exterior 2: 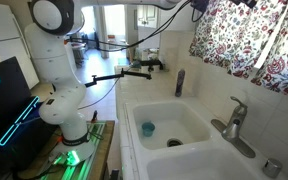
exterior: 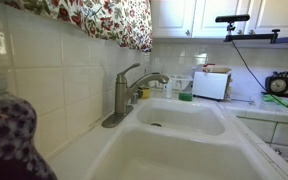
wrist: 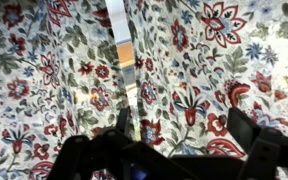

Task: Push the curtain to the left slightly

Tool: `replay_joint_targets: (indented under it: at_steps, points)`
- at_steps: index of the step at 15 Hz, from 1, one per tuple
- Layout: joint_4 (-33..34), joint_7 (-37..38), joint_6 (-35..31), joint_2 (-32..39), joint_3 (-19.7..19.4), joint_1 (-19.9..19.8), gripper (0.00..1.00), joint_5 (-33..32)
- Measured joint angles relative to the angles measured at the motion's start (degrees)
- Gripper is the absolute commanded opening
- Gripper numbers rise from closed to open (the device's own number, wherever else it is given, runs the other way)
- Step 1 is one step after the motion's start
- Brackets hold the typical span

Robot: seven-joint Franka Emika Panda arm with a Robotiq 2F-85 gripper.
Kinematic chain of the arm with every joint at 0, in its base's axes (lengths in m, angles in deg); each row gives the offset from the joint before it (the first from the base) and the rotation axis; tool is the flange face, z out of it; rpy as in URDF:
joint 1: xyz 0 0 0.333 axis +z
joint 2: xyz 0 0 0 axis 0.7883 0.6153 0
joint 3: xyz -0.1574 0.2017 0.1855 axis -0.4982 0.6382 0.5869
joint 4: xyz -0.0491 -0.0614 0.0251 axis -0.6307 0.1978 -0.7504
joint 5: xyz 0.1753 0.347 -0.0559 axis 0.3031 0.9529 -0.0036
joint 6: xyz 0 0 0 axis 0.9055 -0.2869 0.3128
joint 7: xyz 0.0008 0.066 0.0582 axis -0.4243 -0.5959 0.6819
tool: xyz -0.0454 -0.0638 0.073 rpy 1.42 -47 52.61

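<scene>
The curtain panel at my gripper (exterior: 84, 14) will bunch up to the side and show a window when I push that panel, because a narrow bright gap (wrist: 126, 58) divides the curtain.
The curtain is white cloth with red and blue flowers. It hangs over the sink at the top of both exterior views (exterior: 104, 20) (exterior 2: 249, 40). In the wrist view it fills the frame (wrist: 184, 60), with a narrow bright gap (wrist: 124, 50) between two panels. My gripper (wrist: 182, 135) is open, its two dark fingers at the bottom of the wrist view, close in front of the cloth on either side of the gap. The fingers hold nothing. In an exterior view the arm's upper part (exterior 2: 174, 5) reaches along the top edge toward the curtain; the gripper itself is only partly in frame there.
A white double sink (exterior: 184, 135) (exterior 2: 174, 135) with a metal faucet (exterior: 129, 92) (exterior 2: 234, 125) lies below the curtain. A blue cup (exterior 2: 148, 128) sits in one basin. A dark bottle (exterior 2: 180, 83) stands on the counter. The robot base (exterior 2: 59, 80) stands beside the counter.
</scene>
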State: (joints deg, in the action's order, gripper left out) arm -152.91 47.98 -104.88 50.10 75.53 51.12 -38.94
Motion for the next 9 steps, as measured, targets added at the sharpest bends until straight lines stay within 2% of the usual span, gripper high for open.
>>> replay_joint_targets:
  at_steps: [3, 4, 6, 9]
  points:
    - [5.6, -7.6, -0.8, 4.5, -0.9, 1.0, 1.00, 5.4]
    - [7.3, -9.7, -1.4, 6.2, -1.1, 1.2, 0.75, 6.5]
    - [10.5, -13.6, -3.2, 9.7, -1.1, 1.3, 0.66, 8.9]
    - [14.6, -17.8, -5.5, 13.9, -0.4, 1.1, 0.44, 11.5]
